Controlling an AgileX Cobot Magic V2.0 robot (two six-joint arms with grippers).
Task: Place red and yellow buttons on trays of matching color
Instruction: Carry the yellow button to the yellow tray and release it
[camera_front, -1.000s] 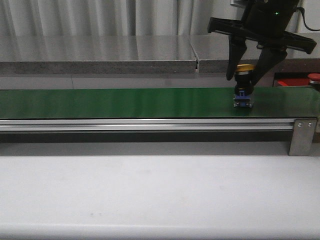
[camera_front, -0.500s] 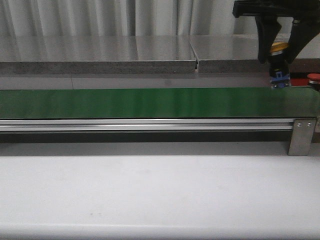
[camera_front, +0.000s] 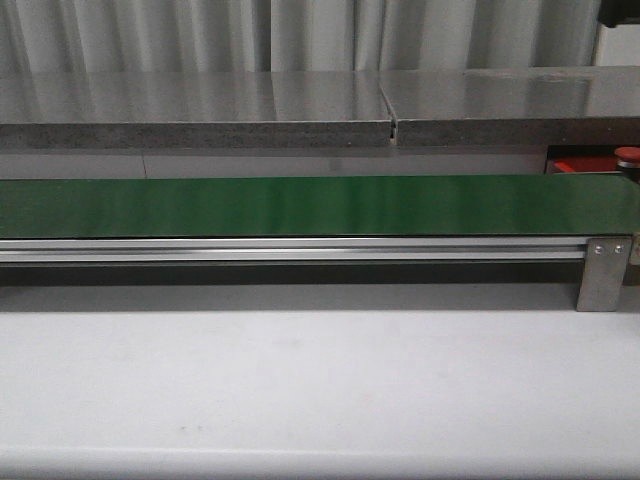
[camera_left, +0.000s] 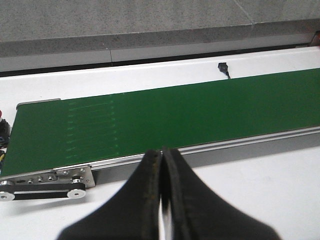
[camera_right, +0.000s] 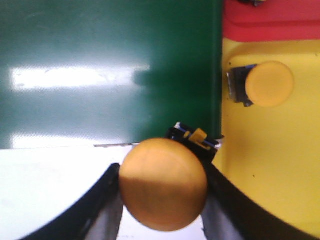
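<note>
My right gripper should continue past the belt's end and release the held yellow button there, as the yellow tray (camera_right: 267, 155) is open beside its only yellow button (camera_right: 270, 84).
My right gripper (camera_right: 163, 172) is shut on a yellow button (camera_right: 163, 186), whose domed cap fills the gap between the fingers. It hangs over the end of the green belt (camera_right: 110, 70), at the edge of the yellow tray (camera_right: 270, 160). A second yellow button (camera_right: 270, 83) lies on that tray. The red tray (camera_right: 272, 22) adjoins the yellow one. In the front view a strip of the red tray (camera_front: 575, 166) and a red button (camera_front: 628, 155) show at the far right; of my grippers, only a black edge of the right one shows there. My left gripper (camera_left: 162, 152) is shut and empty above the white table, near the belt's front rail.
The long green belt (camera_front: 300, 205) runs across the table on an aluminium rail (camera_front: 300, 248) with a metal bracket (camera_front: 603, 270) at its right end. Behind it stands a grey stone ledge (camera_front: 200, 115). A small black plug (camera_left: 223, 67) lies beyond the belt.
My right gripper lifted the yellow button off the belt, carried it up and to the right, and has almost left the front view. The left arm shows no earlier frame.
</note>
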